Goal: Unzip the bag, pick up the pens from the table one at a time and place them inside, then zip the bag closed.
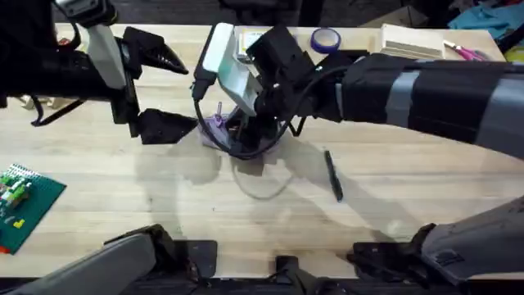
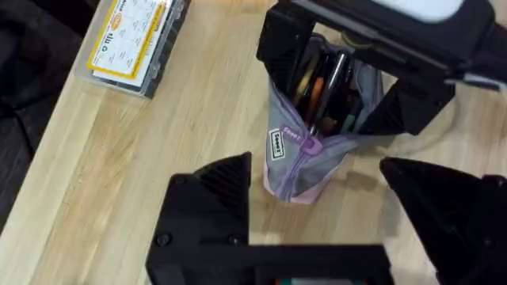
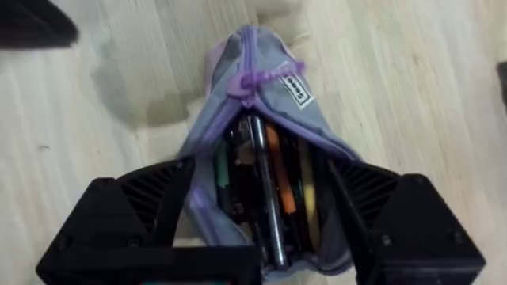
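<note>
The thin dark pen (image 1: pixel 333 175) will fit with room to zip when I put it inside, because the pens inside (image 3: pixel 273 190) lie lengthwise below the lilac zipper.
The bag (image 1: pixel 214 129) stands on the table (image 1: pixel 409 188) left of centre, its lilac zipper open. Several pens (image 3: pixel 273 182) lie inside the bag (image 3: pixel 261 87), dark, orange and green ones. My right gripper (image 3: pixel 265 218) hovers right over the bag's mouth, open, one finger on each side and nothing pinched. In the overhead view the right gripper (image 1: pixel 246 127) reaches in from the right. My left gripper (image 1: pixel 168 94) is open just left of the bag (image 2: pixel 305 154), not touching it. One dark pen (image 1: pixel 333 174) lies loose on the wood to the right of the bag.
A clear-lidded box with a yellow label (image 2: pixel 131 39) lies behind the bag. At the back edge are a purple tape roll (image 1: pixel 325 38), a pale block (image 1: pixel 409 41) and pink scissors (image 1: pixel 463 52). A green board (image 1: pixel 20 201) sits at the front left.
</note>
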You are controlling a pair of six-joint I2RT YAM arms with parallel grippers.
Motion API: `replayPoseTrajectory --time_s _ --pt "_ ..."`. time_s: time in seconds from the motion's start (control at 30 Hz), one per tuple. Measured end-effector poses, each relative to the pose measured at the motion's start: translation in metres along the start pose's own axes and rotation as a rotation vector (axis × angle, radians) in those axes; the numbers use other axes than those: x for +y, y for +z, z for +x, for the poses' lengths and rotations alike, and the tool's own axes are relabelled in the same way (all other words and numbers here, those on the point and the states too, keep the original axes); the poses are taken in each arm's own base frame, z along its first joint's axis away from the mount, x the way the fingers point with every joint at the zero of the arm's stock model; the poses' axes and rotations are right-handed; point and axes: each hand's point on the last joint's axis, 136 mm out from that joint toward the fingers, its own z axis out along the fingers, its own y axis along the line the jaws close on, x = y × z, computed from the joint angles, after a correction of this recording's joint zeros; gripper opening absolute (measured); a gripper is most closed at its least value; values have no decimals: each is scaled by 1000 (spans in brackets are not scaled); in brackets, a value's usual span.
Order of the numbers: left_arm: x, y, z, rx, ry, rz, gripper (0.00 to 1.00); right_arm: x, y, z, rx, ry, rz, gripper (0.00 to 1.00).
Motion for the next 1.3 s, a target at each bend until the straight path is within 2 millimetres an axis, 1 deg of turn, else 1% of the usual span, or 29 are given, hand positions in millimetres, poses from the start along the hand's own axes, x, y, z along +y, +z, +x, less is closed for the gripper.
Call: replayPoseTrajectory --time_s 0.07,0.13,0.27,0.37,0.43,0.53,0.7,0.83,0.9,0.93,1.17,1.2,1.3 --pt "0 0 0 0 0 0 993 0 -3 -1 -2 24 5 998" --pt "0 0 0 0 0 0 993 0 -11 -5 -15 47 10 998" --pt "0 0 0 0 0 0 993 2 -39 -21 -68 70 28 998" --pt "0 0 0 0 0 0 993 5 -60 -28 -96 93 37 998" --pt "0 0 0 0 0 0 992 9 -74 -30 -104 123 38 998" --pt "0 0 0 0 0 0 992 17 -92 -24 -88 169 27 998" --pt "0 0 0 0 0 0 993 26 -120 -9 -51 258 17 998" --pt "0 0 0 0 0 0 993 22 -144 6 -36 361 39 998" --pt "0 0 0 0 0 0 993 21 -156 17 -17 407 50 998" --pt "0 0 0 0 0 0 993 19 -172 34 16 477 67 998" --pt "0 0 0 0 0 0 993 8 -202 82 118 697 187 998" --pt "0 0 0 0 1 -1 993 7 -211 97 157 755 227 998" --pt "1 0 0 0 3 -2 993 9 -213 106 194 781 236 998"
